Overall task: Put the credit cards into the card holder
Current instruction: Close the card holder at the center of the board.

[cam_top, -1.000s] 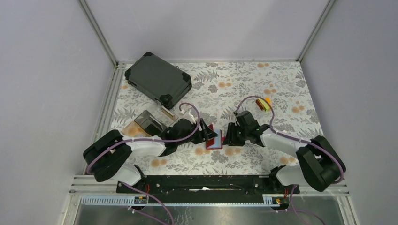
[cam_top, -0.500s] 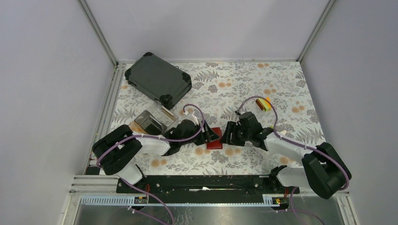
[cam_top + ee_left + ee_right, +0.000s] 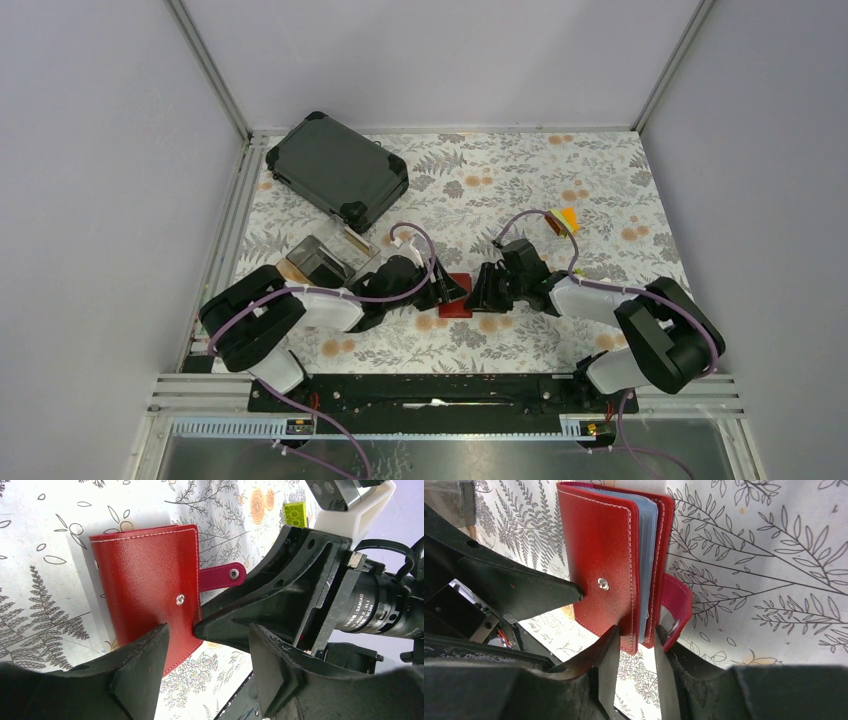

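My right gripper is pinching the card holder's open edge (image 3: 647,597) closed. My left gripper should grab the folded side (image 3: 106,587) and pick up the holder, so that my right gripper is free.
The card holder (image 3: 458,296) is a small red wallet on the patterned table between my two grippers. In the right wrist view it (image 3: 599,555) is folded, with the pale blue edges of credit cards (image 3: 650,545) showing between its covers and its snap tab (image 3: 676,605) hanging loose. My right gripper (image 3: 636,635) is shut on the holder's near edge, one finger on each cover. My left gripper (image 3: 207,645) stands open at the holder's (image 3: 145,580) other side, its left fingertip (image 3: 150,655) over the cover, and a right-gripper finger reaches in between.
A large dark hard case (image 3: 338,170) lies at the back left. A clear box with a wooden base (image 3: 320,260) sits just behind the left arm. Small yellow and orange blocks (image 3: 565,220) lie at the right; a green block (image 3: 295,515) shows behind the right gripper.
The holder's pale blue inside showed a second ago; now the red cover is folded over it. The right gripper has moved in and closed on the holder's edge. The left arm has shifted slightly.
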Motion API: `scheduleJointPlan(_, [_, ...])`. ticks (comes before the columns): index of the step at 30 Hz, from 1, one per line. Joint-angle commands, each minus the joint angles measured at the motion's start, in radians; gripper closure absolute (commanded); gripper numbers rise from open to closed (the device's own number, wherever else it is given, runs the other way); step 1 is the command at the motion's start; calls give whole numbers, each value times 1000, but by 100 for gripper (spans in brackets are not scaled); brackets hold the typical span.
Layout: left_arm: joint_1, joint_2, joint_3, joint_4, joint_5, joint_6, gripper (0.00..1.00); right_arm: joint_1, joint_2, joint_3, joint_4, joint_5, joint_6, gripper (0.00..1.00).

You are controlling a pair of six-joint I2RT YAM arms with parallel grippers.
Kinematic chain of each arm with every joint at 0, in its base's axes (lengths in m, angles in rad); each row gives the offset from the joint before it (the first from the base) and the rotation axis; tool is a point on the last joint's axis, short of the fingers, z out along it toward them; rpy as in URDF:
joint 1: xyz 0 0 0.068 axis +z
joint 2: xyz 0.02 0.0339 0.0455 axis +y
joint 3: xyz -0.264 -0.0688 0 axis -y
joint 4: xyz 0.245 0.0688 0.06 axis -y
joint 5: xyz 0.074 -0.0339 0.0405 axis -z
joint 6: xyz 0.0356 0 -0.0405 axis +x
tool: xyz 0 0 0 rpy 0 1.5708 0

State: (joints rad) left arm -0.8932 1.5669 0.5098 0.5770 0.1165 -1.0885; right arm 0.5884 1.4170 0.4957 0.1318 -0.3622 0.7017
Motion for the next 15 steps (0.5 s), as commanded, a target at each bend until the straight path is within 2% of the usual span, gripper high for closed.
scheduleJointPlan(1, [-4,13,-4,55,-3,-3,39,5,22,-8,66,-41,23,65])
scheduleJointPlan(4, [-3,25,-7,68,5,-6,39,5,30,-8,71,-34,31,74])
scheduleJointPlan(9, [2,-17,-3,37,-3,21,36,5,73,-2,54,-5,30,99])
scheduleJointPlan(13, [12,-114,15,-92,-47,81,27,5,102,-3,54,-2,30,100])
scheduleJointPlan(15, [19,-167,29,-223,-97,107,24,5,106,-2,50,7,28,100])
